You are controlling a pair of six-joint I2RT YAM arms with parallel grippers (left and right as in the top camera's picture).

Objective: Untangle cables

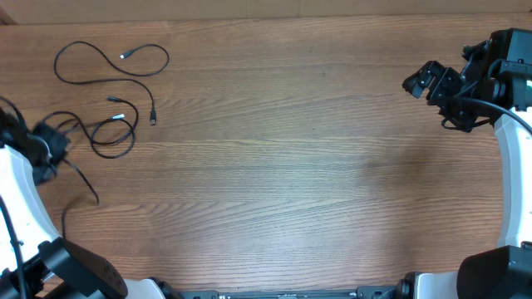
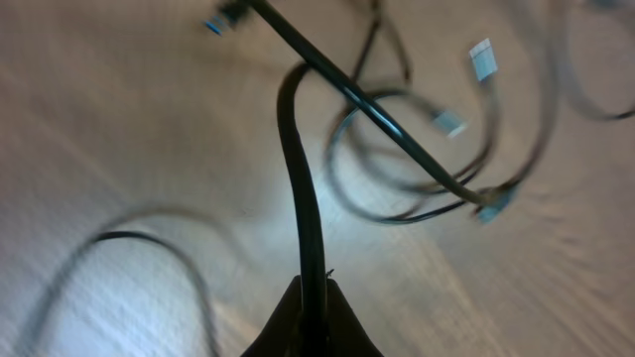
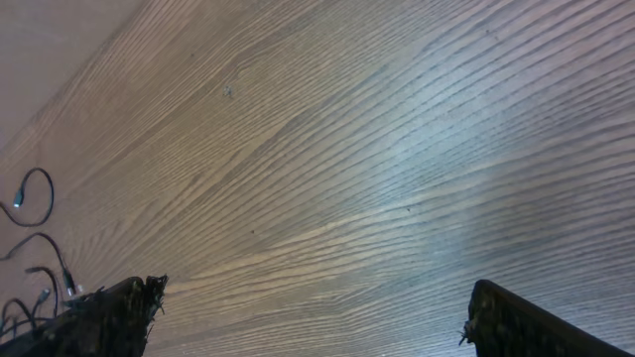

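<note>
The cable in my left gripper goes into overlapping loops [image 1: 115,135] beside the silver-tipped plugs. I should put it down and grab the cable nearer the crossing [image 1: 81,124].
The cables lie at the table's far left. One thin black cable [image 1: 108,65] forms a loose loop on its own. A second group [image 1: 115,133] curls into overlapping loops just below it. My left gripper [image 1: 55,146] is at the left end of that group. In the left wrist view the left gripper [image 2: 314,302] is shut on a black cable [image 2: 298,169] that rises from between the tips and crosses the blurred loops [image 2: 417,188]. Silver-tipped plugs [image 2: 448,123] lie among them. My right gripper [image 1: 420,80] hovers far off at the upper right, open with nothing in it [image 3: 313,317].
The wooden table [image 1: 291,166] stretches bare between the two arms. The left arm's white link [image 1: 21,199] and a thicker black wire [image 1: 83,187] run along the left edge. The right arm's white link [image 1: 511,166] stands at the right edge.
</note>
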